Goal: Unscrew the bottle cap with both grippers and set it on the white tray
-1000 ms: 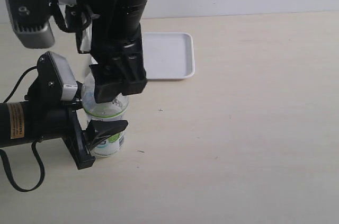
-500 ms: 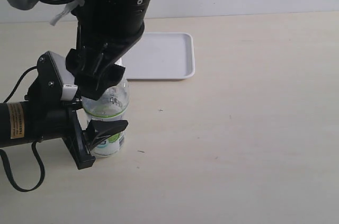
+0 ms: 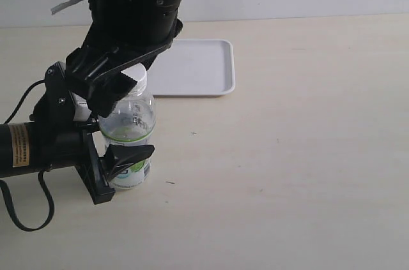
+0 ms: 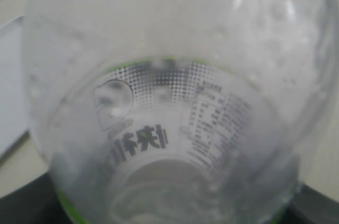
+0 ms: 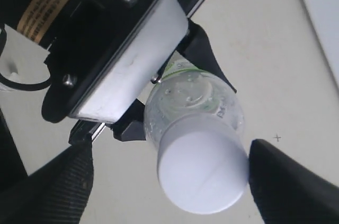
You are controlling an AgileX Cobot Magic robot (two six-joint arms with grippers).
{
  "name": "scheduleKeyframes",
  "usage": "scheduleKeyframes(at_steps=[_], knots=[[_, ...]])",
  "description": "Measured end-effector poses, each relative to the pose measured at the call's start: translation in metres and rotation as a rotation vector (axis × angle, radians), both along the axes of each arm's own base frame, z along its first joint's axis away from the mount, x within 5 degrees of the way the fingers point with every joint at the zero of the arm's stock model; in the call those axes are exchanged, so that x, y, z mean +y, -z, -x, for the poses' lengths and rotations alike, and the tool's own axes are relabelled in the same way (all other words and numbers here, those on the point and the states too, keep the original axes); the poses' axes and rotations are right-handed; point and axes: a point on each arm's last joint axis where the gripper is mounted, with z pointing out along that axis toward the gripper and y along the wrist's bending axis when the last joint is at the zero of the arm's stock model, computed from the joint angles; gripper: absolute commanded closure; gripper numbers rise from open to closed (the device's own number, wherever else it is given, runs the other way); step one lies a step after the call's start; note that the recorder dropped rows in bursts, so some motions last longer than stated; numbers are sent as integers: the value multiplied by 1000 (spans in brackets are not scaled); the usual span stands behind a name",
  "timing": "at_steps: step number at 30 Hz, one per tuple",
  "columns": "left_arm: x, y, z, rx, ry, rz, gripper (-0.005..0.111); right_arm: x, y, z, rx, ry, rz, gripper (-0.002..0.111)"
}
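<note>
My left gripper clamps the bottle. The clear bottle should stay still and the white bottle cap (image 3: pixel 136 75) should come off when I turn the cap.
The clear bottle (image 3: pixel 128 123) stands upright on the table, its white-and-green label low on its body. My left gripper (image 3: pixel 121 155) is shut on the bottle's lower part, and the bottle (image 4: pixel 169 102) fills the left wrist view. The white bottle cap (image 3: pixel 137 73) sits on the neck. My right gripper (image 5: pixel 175 181) hovers over the cap (image 5: pixel 204 173), open, with one black finger (image 5: pixel 280 187) close against the cap's side and the other standing well off. The white tray (image 3: pixel 204 69) lies behind the bottle with nothing on it.
The left arm's black body with its grey block (image 3: pixel 70 94) and orange label (image 3: pixel 19 145) lies along the table at the left. The right arm's thick black wrist (image 3: pixel 137 2) hangs over the bottle and hides part of the tray. Bare tabletop (image 3: pixel 300 142) stretches to the right.
My right gripper has turned about the bottle's top, open, and uncovered the cap, which now shows white on the neck. The left gripper and the bottle have stayed put.
</note>
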Motion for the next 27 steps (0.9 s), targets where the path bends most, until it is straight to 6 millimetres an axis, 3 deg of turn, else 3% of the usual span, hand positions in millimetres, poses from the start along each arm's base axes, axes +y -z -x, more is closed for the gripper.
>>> scheduleKeyframes(at_steps=[7,20,22,27], knots=[[0,0,-1,-1,-1,0,107,0,0,0,49,125,-17,35],[0,0,0,1,3,-2,107,-3,1,-2,71,270,-10,62],[0,0,0,1,5,-3,107,-3,1,-3,69,276,-8,69],[0,0,0,1,5,-3,107,-3,1,-3,70,280,-8,97]])
